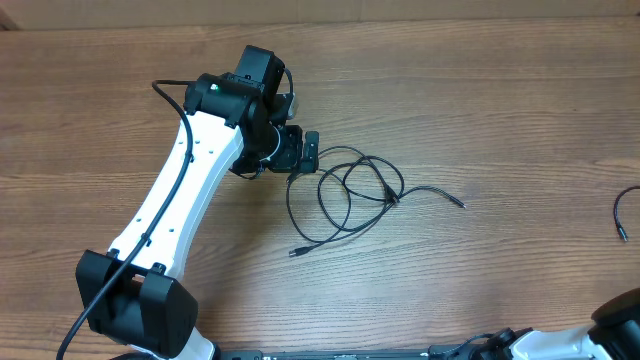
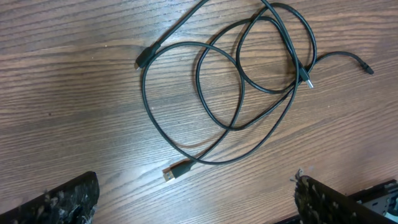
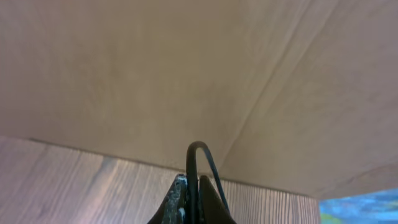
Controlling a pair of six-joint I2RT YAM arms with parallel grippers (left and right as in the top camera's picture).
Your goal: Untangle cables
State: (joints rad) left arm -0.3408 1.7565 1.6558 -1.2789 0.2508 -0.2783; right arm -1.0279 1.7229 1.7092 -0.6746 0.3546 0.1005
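Note:
Open wood (image 1: 540, 205) lies between the loops and the black cable in the robot's right gripper, so the robot should continue to lower that cable until it rests beside the wall, then let go.
Several thin black cables (image 1: 350, 190) lie in loose crossing loops at the table's middle. In the left wrist view the cables (image 2: 249, 81) spread ahead of me, with a USB plug (image 2: 176, 170) nearest and a silver-tipped plug (image 2: 306, 79) at the right. My left gripper (image 1: 301, 153) hovers at the loops' left edge. It is open, and nothing sits between the left gripper's (image 2: 196, 205) wide-set fingers. My right gripper (image 3: 193, 199) is shut on a thin black cable (image 3: 199, 152) that arches up out of the closed fingertips.
Another length of black cord (image 1: 621, 215) shows at the table's right edge. The right arm's base (image 1: 620, 320) sits at the bottom right corner. The left arm (image 1: 180, 190) reaches diagonally from the bottom left. A plain wall fills the right wrist view.

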